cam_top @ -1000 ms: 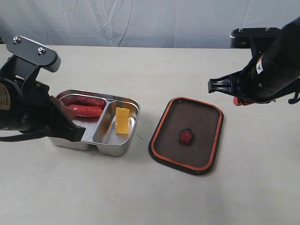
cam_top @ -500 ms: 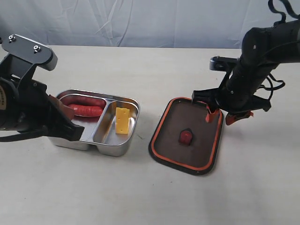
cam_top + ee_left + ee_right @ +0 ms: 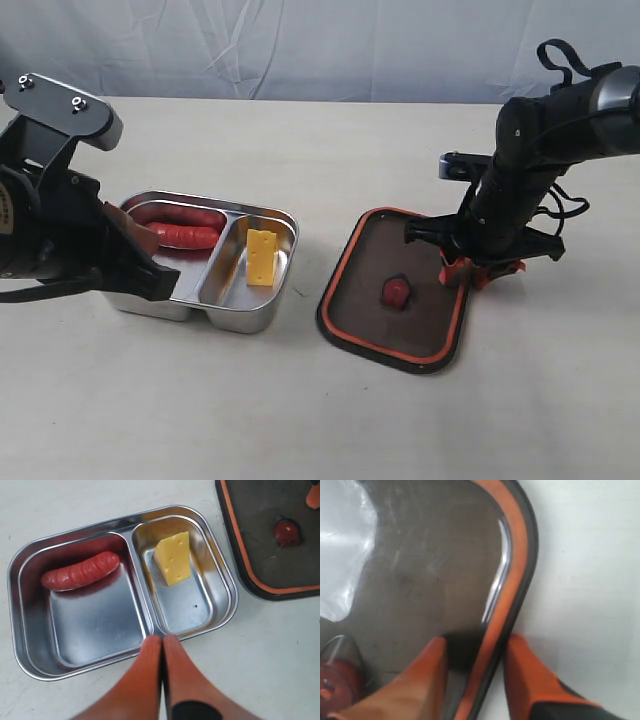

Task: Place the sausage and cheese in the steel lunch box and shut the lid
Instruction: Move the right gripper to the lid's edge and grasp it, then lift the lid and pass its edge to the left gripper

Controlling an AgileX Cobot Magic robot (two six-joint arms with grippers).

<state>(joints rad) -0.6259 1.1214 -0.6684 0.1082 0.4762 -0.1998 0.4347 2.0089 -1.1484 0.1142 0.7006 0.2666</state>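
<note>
The lid's orange seal rim (image 3: 395,354) is facing up, so my right gripper should lift the lid and my left gripper should take the lid's opposite rim (image 3: 342,262) and flip it over.
The red sausage (image 3: 180,228) (image 3: 80,571) lies in one compartment of the steel lunch box (image 3: 240,322) (image 3: 232,587). The yellow cheese (image 3: 261,257) (image 3: 173,559) lies in the other. To the right, the dark lid (image 3: 400,330) (image 3: 420,570) rests on the table with its orange seal rim up and its red valve tab (image 3: 396,291) in the middle. My right gripper (image 3: 465,268) (image 3: 477,642) is open and straddles the lid's right rim, one finger inside, one outside. My left gripper (image 3: 161,639) hovers shut and empty over the box's near edge.
The left arm (image 3: 50,220) covers the box's left corner in the exterior view. The beige table (image 3: 320,420) carries only the box and the lid. A pale cloth backdrop (image 3: 300,40) runs along the far edge.
My right arm has swung down from the upper right to the lid's right edge, and its fingers now sit astride the rim. The left arm, box and foods have not moved.
</note>
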